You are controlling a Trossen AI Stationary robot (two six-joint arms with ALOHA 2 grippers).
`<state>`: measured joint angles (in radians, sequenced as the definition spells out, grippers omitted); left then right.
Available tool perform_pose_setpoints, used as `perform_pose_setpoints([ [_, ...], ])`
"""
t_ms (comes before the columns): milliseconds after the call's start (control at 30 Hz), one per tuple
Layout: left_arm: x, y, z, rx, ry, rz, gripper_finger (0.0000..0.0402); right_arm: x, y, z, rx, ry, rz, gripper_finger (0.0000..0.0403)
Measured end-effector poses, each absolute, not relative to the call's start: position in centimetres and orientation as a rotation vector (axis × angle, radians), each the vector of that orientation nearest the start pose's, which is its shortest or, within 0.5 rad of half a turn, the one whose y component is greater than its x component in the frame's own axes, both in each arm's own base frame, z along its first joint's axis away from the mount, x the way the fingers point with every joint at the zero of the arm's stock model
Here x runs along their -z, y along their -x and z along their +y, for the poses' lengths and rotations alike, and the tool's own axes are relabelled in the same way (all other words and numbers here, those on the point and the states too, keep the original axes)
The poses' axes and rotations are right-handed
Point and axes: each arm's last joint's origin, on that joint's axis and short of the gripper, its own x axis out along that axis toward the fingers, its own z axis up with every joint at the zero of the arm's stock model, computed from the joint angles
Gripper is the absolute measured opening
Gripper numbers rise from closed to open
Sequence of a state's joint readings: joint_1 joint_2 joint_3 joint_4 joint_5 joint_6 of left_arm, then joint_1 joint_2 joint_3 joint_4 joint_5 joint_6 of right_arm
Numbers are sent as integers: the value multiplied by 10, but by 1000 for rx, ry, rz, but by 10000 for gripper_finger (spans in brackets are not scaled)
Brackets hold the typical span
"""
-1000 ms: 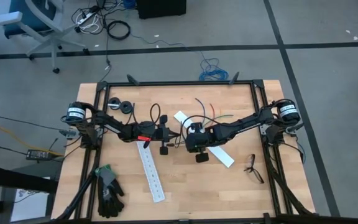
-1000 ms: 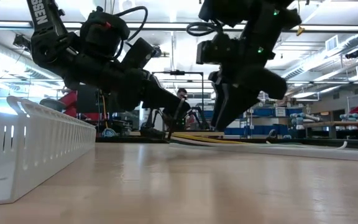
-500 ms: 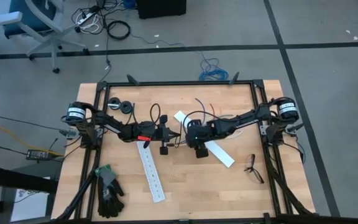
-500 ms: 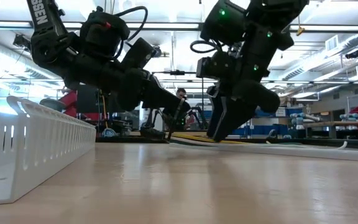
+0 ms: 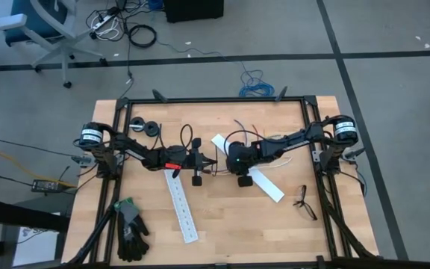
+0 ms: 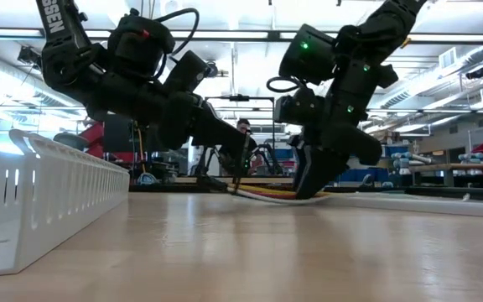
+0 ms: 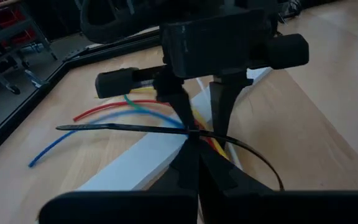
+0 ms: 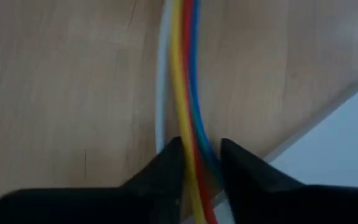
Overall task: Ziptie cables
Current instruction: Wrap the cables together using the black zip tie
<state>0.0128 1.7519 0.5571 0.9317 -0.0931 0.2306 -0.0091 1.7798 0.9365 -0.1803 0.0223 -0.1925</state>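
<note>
The ziptie's middle is held by my left gripper alone, so my right gripper needs to leave the cables and grab the ziptie's tail before my left gripper opens.
The cables, a bundle of yellow, red, blue, green and white wires, lie on the table's middle, spreading apart at their far ends. My right gripper comes down on them and is shut on the bundle. The ziptie, a thin black strip, crosses the cables right beside it. My left gripper is shut on the ziptie and stands just left of my right gripper in the high view. My left gripper pinches the ziptie near its middle between its two fingertips. The fingers come nearly level from the table's left and lie across the strip. One end sticks out straight over the cables; the other curves away in a loop. My right gripper pinches the cable bundle between its two fingers, one on either side. The fingers come from above, slanting steeply down, and lie across the wires. The bundle rests on the table beyond the fingers.
One slotted and one plain white strip lie on the table, the plain one under my right arm and the slotted one toward the near edge. Spectacles lie at the right, a black glove at the near left, and two small round black parts at the far left.
My right gripper has come down from above the table to the cables, tipping its fingers more steeply, and now has the bundle between them. My left gripper and the ziptie have kept still.
</note>
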Motion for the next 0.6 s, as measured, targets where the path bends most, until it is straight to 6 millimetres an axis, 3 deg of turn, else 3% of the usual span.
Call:
perform_pose_setpoints([
  [133, -136, -307, 7, -79, -239, 239, 0, -138, -337, 1, -93, 226, 974, 12],
  [600, -136, -310, 7, -77, -239, 250, 0, -158, -358, 17, -48, 278, 669, 7],
])
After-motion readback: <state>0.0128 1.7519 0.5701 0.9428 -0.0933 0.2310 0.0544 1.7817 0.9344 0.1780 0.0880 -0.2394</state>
